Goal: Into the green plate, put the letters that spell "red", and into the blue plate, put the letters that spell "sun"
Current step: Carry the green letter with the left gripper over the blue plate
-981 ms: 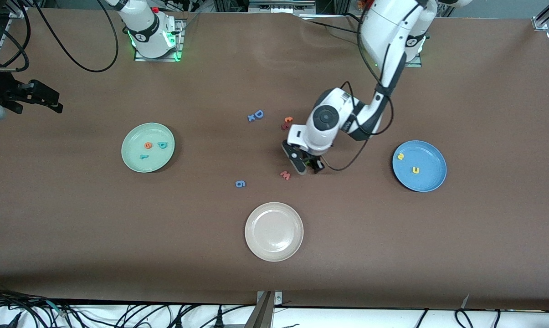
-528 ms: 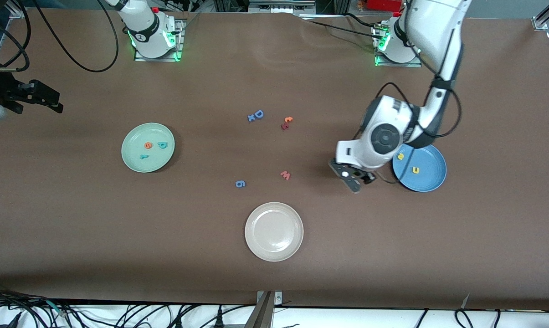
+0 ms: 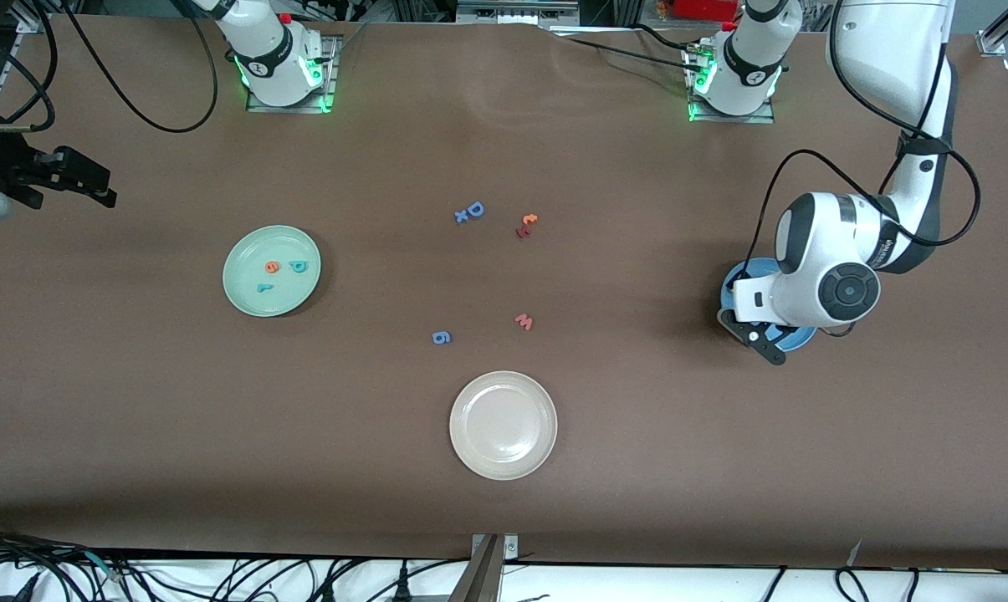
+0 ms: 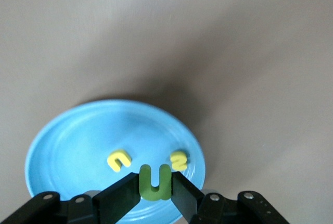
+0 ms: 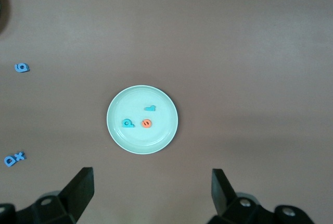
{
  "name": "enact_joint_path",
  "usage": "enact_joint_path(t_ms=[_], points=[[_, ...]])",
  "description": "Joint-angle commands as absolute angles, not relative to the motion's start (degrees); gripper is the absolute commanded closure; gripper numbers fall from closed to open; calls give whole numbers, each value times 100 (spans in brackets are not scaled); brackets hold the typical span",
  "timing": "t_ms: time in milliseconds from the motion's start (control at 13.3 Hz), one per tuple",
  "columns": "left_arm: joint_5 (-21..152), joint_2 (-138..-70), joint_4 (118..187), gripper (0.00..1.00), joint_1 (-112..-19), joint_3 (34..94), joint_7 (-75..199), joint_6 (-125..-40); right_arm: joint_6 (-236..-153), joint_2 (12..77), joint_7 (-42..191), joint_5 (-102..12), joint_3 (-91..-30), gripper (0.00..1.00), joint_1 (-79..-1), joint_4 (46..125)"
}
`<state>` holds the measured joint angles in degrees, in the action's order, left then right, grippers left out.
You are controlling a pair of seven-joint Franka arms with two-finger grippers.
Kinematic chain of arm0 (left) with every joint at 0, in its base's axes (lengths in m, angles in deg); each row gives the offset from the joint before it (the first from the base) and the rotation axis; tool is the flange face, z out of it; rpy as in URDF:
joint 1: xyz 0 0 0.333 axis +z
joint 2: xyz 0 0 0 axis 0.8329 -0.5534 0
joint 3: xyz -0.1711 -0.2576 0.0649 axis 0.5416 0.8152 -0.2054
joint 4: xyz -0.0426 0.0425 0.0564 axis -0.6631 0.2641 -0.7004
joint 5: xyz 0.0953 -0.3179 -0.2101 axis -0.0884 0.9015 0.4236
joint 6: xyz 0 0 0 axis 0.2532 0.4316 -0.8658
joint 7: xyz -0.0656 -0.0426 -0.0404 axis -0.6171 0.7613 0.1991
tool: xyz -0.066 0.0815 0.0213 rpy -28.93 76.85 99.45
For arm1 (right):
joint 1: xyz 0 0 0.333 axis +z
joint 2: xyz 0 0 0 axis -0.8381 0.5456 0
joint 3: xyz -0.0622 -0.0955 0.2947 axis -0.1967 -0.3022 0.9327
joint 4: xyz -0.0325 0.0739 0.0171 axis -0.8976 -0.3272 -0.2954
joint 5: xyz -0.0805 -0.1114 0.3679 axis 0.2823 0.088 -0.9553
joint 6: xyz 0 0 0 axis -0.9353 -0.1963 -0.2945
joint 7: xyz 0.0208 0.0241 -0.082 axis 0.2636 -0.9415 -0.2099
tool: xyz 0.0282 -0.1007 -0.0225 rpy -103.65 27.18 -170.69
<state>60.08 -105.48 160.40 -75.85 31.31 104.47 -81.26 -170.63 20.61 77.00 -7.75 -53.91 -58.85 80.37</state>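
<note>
My left gripper keeps lowering the green "n [image 4: 155,191]", as it is over free room in the blue plate, and will let it go low beside the yellow "u [image 4: 119,159]".
My left gripper [image 3: 765,343] hangs over the blue plate [image 3: 799,338], shut on the green "n" [image 4: 154,182], which sits pinched between both fingers. In the left wrist view the blue plate [image 4: 78,140] holds the yellow "u" [image 4: 118,160] and the yellow "s" [image 4: 178,160]. The green plate [image 3: 257,247] lies toward the right arm's end and holds the orange "e" [image 3: 272,267], the teal "d" [image 3: 299,267] and the teal "r" [image 3: 264,288]. My right gripper [image 5: 151,193] waits open, high over the green plate [image 5: 156,135], at the left edge of the front view.
A beige plate [image 3: 503,425] lies nearest the front camera. Loose letters lie mid-table: a blue "D" with an "x" [image 3: 470,211], two red-orange letters [image 3: 526,224], a pink "w" [image 3: 524,321] and a blue "6" [image 3: 441,337].
My left arm has swung from beside the pink "w" toward its own end of the table, carrying the green "n" over the blue plate. The right arm has not moved.
</note>
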Motion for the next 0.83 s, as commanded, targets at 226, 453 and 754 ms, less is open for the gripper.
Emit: enact_joint_path(t_ms=[226, 453, 754], points=[[5980, -11004, 16439, 97, -7100, 3155, 10490, -9022, -16989, 2087, 7704, -755, -5455, 0, -5825, 7950], [5980, -11146, 16457, 96, -7011, 3155, 10499, -9217, -16989, 2087, 7695, -764, -5455, 0, -5825, 7959], [5980, -11137, 16457, 96, -6958, 3155, 10569, -9217, -16998, 2087, 7686, -755, -5446, 0, -5817, 7959]])
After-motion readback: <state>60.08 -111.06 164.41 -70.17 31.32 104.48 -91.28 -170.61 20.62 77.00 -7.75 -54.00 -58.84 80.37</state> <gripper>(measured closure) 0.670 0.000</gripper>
